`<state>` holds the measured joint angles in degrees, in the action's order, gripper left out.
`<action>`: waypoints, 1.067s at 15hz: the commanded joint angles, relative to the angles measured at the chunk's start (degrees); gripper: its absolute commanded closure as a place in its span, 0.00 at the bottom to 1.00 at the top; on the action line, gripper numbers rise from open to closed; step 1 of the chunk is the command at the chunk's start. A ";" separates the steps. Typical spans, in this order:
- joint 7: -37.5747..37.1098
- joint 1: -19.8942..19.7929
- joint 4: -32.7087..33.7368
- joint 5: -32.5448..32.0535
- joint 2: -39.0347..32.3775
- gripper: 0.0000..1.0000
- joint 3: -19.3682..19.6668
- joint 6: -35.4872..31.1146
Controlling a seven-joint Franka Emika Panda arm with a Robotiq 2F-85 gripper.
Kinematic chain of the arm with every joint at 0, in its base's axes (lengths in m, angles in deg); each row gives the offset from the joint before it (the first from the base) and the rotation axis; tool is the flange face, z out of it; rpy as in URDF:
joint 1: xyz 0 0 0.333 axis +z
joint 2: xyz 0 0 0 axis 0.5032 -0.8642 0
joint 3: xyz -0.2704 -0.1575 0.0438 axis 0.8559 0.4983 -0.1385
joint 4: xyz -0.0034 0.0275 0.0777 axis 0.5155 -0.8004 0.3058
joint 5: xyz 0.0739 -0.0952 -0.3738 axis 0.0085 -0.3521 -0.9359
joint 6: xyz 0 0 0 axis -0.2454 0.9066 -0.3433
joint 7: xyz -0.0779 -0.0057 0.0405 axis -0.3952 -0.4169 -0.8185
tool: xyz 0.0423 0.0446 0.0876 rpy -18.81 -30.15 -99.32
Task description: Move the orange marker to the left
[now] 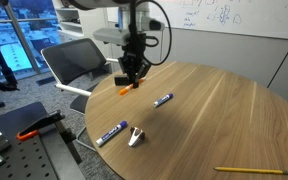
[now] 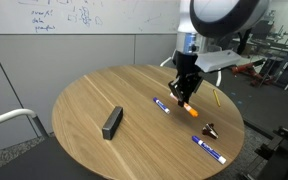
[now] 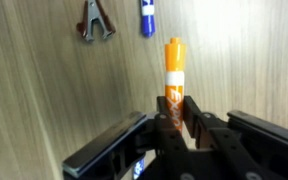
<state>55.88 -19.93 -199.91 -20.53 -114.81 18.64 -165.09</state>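
Observation:
The table edge (image 1: 87, 108) by the chair is still well away from the orange marker in my gripper, so next I carry the marker further left toward that edge; it's too early to put it down.
The orange marker (image 3: 174, 62) is held above the round wooden table (image 1: 219, 110) with its far end pointing away from the wrist camera. It also shows in both exterior views (image 1: 125, 90) (image 2: 193, 111), still well away from the table edge by the chair. My gripper (image 3: 175, 112) is up above the table, and its two black fingers press against the marker's near end from both sides. The gripper also shows in both exterior views (image 1: 132, 78) (image 2: 185, 97), pointing straight down over the marker.
Two blue-and-white markers (image 1: 163, 100) (image 1: 111, 133), a staple remover (image 1: 135, 137) and a yellow pencil (image 1: 249, 170) lie on the table. A black block (image 2: 112, 122) sits apart from them. An office chair (image 1: 79, 60) stands beside the table.

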 commanded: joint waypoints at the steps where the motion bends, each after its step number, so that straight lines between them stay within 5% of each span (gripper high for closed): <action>1: -5.88 5.16 -12.55 -2.62 4.02 0.95 -0.95 -7.92; 4: -12.84 10.95 -14.54 -1.45 1.05 0.95 -2.29 -12.76; 8: -19.26 16.04 -7.50 -0.54 -4.71 0.95 -1.17 -12.73; 16: -23.30 16.47 7.86 -0.46 -16.38 0.95 4.91 -10.35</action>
<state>34.49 -4.11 -198.73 -21.29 -126.07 21.60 -177.57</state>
